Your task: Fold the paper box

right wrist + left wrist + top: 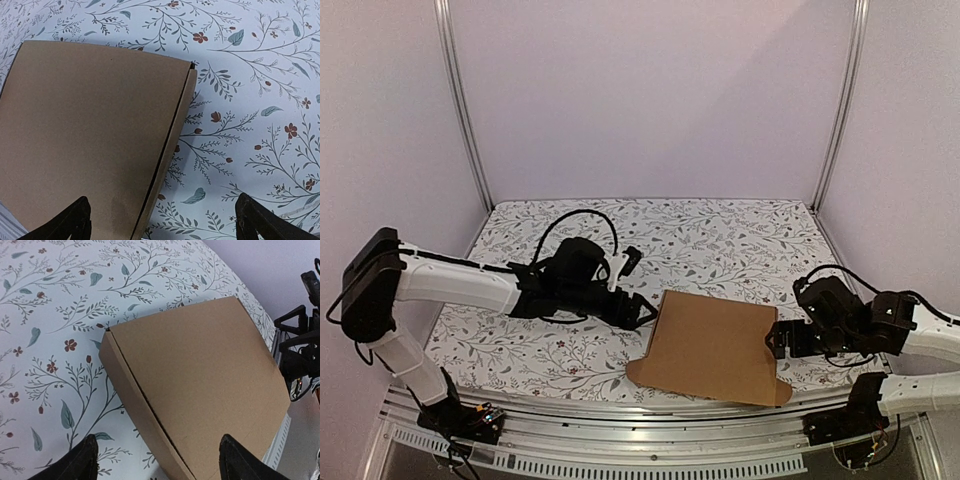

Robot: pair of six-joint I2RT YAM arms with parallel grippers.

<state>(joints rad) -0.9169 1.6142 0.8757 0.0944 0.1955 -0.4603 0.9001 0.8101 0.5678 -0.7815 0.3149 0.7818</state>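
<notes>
My right arm crowds the paper box point(713, 345), which lies slanted, so next my right gripper pushes it toward the middle before pinching the box's side point(175, 130) by the lid.
The paper box point(715, 345) lies closed and flat on the floral table near the front edge, a plain brown cardboard mailer with its lid down. My left gripper point(642, 310) hovers at its left side, open, the fingertips point(82, 460) straddling the box's left wall point(131, 405) without touching. My right gripper point(778, 338) sits at the box's right side, also open wide, its fingertips point(75, 220) spread across the right wall point(170, 150). Two small rounded flaps stick out at the near corners point(638, 372). Nothing is held.
The table's front metal rail point(620, 420) runs just below the box. Side frame posts point(465, 110) stand at the back corners. The left arm's cable point(575, 225) loops above its wrist.
</notes>
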